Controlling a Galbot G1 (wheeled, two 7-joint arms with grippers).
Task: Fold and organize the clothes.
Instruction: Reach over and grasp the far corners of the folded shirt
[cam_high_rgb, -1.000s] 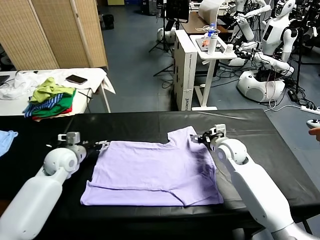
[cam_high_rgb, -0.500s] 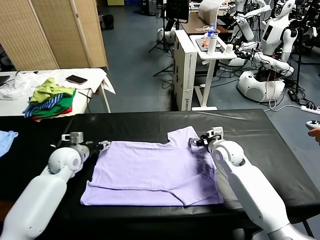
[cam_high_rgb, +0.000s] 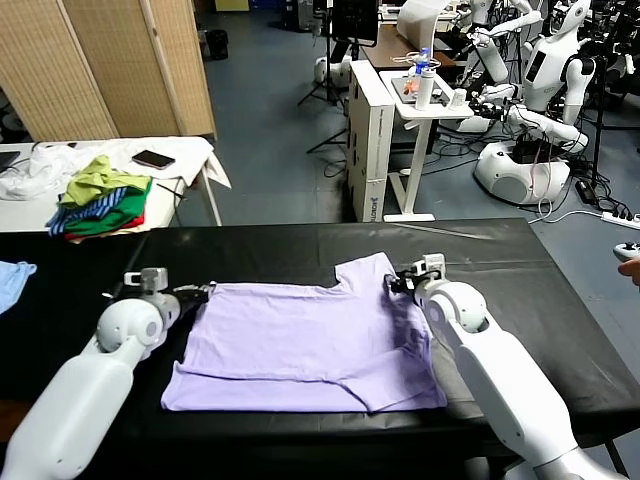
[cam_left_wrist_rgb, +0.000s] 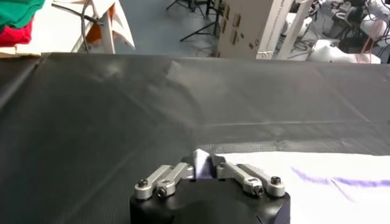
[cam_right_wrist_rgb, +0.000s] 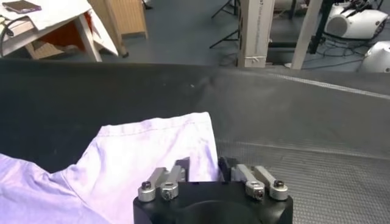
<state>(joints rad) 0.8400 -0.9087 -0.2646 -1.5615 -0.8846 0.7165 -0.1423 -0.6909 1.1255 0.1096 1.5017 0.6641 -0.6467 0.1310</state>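
Next, I open my right gripper wider and pinch the sleeve (cam_right_wrist_rgb: 205, 165) before both grippers fold the T-shirt, because the sleeve's edge (cam_right_wrist_rgb: 215, 153) lies flat in my right gripper's narrow gap.
The pale lavender T-shirt (cam_high_rgb: 310, 345) lies flat on the black table (cam_high_rgb: 520, 260), its hem toward the left. My left gripper (cam_high_rgb: 205, 292) rests low at the shirt's far left corner. In the left wrist view the left gripper (cam_left_wrist_rgb: 202, 164) is shut, with a small peak of the T-shirt (cam_left_wrist_rgb: 317, 176) pinched up between its fingers. My right gripper (cam_high_rgb: 397, 283) sits at the far right sleeve. In the right wrist view the right gripper (cam_right_wrist_rgb: 204, 169) has closed in on the edge of the T-shirt (cam_right_wrist_rgb: 152, 146), and cloth fills the narrow gap.
A pile of green, striped and red garments (cam_high_rgb: 100, 200) and a phone (cam_high_rgb: 153, 158) lie on a white side table at the back left. A light blue cloth (cam_high_rgb: 12, 278) lies at the black table's left edge. A white cart (cam_high_rgb: 425, 100) and other robots (cam_high_rgb: 545, 80) stand behind.
Both grippers have gone from wide open to closed on the shirt's far corners. The left one edged right onto the cloth, and the right one edged left onto the sleeve.
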